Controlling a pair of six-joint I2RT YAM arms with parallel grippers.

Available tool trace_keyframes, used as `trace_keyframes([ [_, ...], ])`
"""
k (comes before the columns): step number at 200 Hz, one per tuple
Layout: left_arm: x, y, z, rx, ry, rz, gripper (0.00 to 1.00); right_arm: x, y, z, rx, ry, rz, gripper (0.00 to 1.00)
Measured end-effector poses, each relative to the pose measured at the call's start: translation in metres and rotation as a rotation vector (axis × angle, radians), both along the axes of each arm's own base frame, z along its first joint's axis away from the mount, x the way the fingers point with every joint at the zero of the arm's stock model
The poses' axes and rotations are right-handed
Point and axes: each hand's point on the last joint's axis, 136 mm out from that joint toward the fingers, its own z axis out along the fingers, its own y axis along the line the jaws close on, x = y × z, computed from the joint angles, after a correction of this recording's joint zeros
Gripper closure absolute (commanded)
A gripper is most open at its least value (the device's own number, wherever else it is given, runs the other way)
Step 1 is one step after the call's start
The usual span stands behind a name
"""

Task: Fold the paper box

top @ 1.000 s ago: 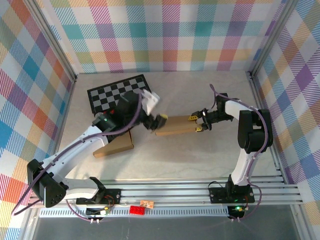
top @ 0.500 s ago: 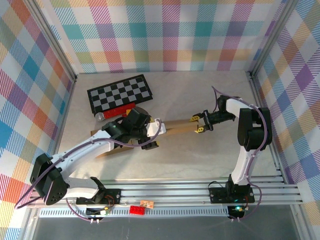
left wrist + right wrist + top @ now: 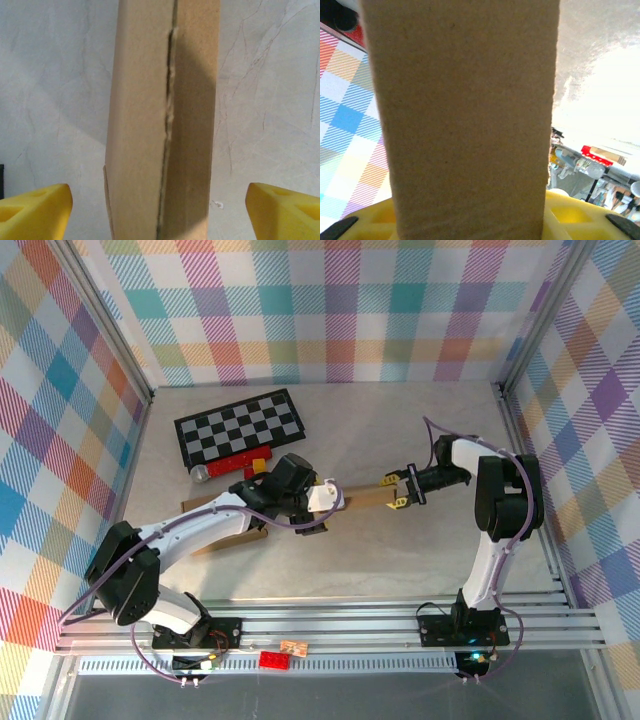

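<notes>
My right gripper lies level around the paper box's end flap [image 3: 387, 495], so it should back off and fold the flap from above while my left gripper steadies the paper box.
The paper box [image 3: 362, 497] is a brown cardboard box with some depth, lying slantwise across the middle of the table, with another piece of cardboard [image 3: 232, 538] at its lower left. My left gripper [image 3: 318, 502] sits over the paper box's left end. In the left wrist view the cardboard [image 3: 145, 125], with a seam down it, runs between my left gripper's [image 3: 160, 210] yellow fingertips [image 3: 35, 210], which stand wide open on either side without touching it. My right gripper [image 3: 396, 492] is shut on the paper box's right end. In the right wrist view the cardboard [image 3: 465, 115] hides most of that gripper's yellow fingers [image 3: 570, 215].
A black-and-white checkered mat [image 3: 240, 422] lies at the back left, with a red block [image 3: 236, 466] and a small grey object [image 3: 199, 473] at its near edge. Aluminium rails [image 3: 350, 625] run along the front, and plaid walls close in the other sides.
My left arm came down almost straight, over the left end of the paper box. The right gripper shifted slightly right with the paper box's end.
</notes>
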Motion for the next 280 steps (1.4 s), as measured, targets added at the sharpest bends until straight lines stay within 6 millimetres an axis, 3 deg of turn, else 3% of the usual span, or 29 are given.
trace_keyframes([
  [32,0.007,-0.008,-0.002,-0.009,-0.004,-0.004,0.24,-0.003,0.002,-0.005,0.03,0.058,-0.014,0.56],
  [84,0.023,-0.022,-0.003,-0.041,0.014,0.019,0.37,-0.01,0.001,-0.017,0.047,0.139,-0.04,0.47],
  [144,0.038,-0.029,0.003,-0.082,0.053,0.036,0.38,-0.009,-0.003,-0.022,0.04,0.178,-0.076,0.32],
  [185,0.046,-0.033,0.004,-0.101,0.099,0.067,0.38,0.001,-0.012,-0.021,-0.031,0.126,-0.078,0.27],
  [222,0.049,-0.032,0.005,-0.116,0.129,0.088,0.38,0.014,-0.031,0.008,-0.169,-0.029,-0.086,0.26],
  [252,0.051,-0.031,0.006,-0.126,0.143,0.106,0.38,0.026,-0.061,0.045,-0.369,-0.228,-0.107,0.27],
  [280,0.052,-0.031,0.005,-0.12,0.155,0.111,0.38,0.029,-0.091,0.081,-0.599,-0.467,-0.11,0.38],
])
